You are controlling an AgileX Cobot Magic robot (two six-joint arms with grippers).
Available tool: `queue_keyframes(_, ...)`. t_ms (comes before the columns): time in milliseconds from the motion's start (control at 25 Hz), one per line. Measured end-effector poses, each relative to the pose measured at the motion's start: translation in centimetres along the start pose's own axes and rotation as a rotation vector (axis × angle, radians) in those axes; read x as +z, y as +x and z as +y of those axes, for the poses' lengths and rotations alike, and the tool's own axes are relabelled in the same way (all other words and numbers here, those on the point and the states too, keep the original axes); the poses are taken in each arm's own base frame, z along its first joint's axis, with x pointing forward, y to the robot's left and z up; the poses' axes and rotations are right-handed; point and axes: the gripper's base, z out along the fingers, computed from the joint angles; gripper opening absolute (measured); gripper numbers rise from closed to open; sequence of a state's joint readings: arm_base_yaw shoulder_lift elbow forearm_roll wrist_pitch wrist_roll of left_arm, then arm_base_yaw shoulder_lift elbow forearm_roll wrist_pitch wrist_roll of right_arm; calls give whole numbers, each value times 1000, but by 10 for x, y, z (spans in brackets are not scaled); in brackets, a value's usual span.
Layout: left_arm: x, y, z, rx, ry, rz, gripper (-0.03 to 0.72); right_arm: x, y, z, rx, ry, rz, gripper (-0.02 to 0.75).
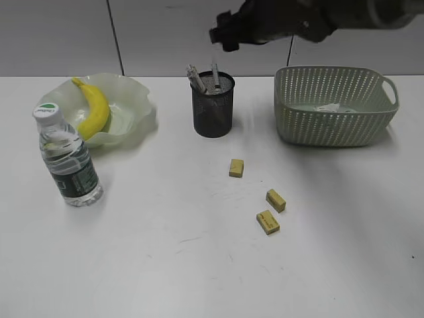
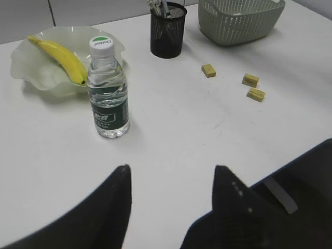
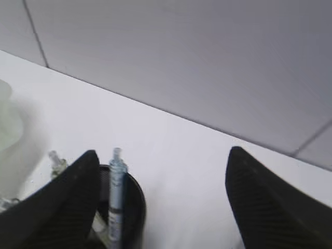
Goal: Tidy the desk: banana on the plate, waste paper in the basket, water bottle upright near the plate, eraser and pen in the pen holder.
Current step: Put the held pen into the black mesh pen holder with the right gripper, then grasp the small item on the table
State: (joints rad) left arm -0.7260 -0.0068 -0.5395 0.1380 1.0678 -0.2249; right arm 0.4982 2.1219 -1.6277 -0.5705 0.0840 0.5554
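My gripper will release the small yellow eraser [image 1: 236, 167], which will drop past the pens to the bottom, as they leave a gap in the pen holder's opening [image 1: 226, 85].
The banana [image 1: 93, 109] lies in the ruffled green plate [image 1: 136, 99] at the back left. In front of it the water bottle [image 1: 66, 159] stands upright. Pens [image 1: 215, 78] stick out of the black mesh pen holder [image 1: 213, 106]. Three yellow erasers [image 1: 236, 167] [image 1: 275, 200] [image 1: 267, 222] lie on the desk [image 1: 165, 265]. The waste paper [image 1: 329, 107] sits inside the basket [image 1: 334, 126]. My right gripper [image 3: 163, 155] hangs open above the pen holder, with a pen [image 3: 117, 197] standing just inside its left finger, free of both. My left gripper [image 2: 171, 171] is open and empty, high over the desk in front of the bottle [image 2: 107, 88].
A grey panelled wall [image 1: 165, 33] runs close behind the desk's far edge. The right arm [image 1: 298, 20] reaches in from the upper right, above the basket and pen holder.
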Motion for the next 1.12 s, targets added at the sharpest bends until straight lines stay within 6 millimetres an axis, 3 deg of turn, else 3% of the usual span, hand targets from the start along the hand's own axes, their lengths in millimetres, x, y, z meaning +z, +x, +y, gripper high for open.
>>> queue_keyframes(280,0,0,0,0,1,0,382,-81,-39,-11,19,204,228,583)
queue_keyframes(680,0,0,0,0,1,0,382,-191,-67,-9,-111,143,417,583)
queue_keyframes(840,0,0,0,0,1,0,382,-239,-58,-8,-115,72,405,583)
queue_keyframes(1120,0,0,0,-1,1,0,382,-319,0,-11,-112,26,414,582)
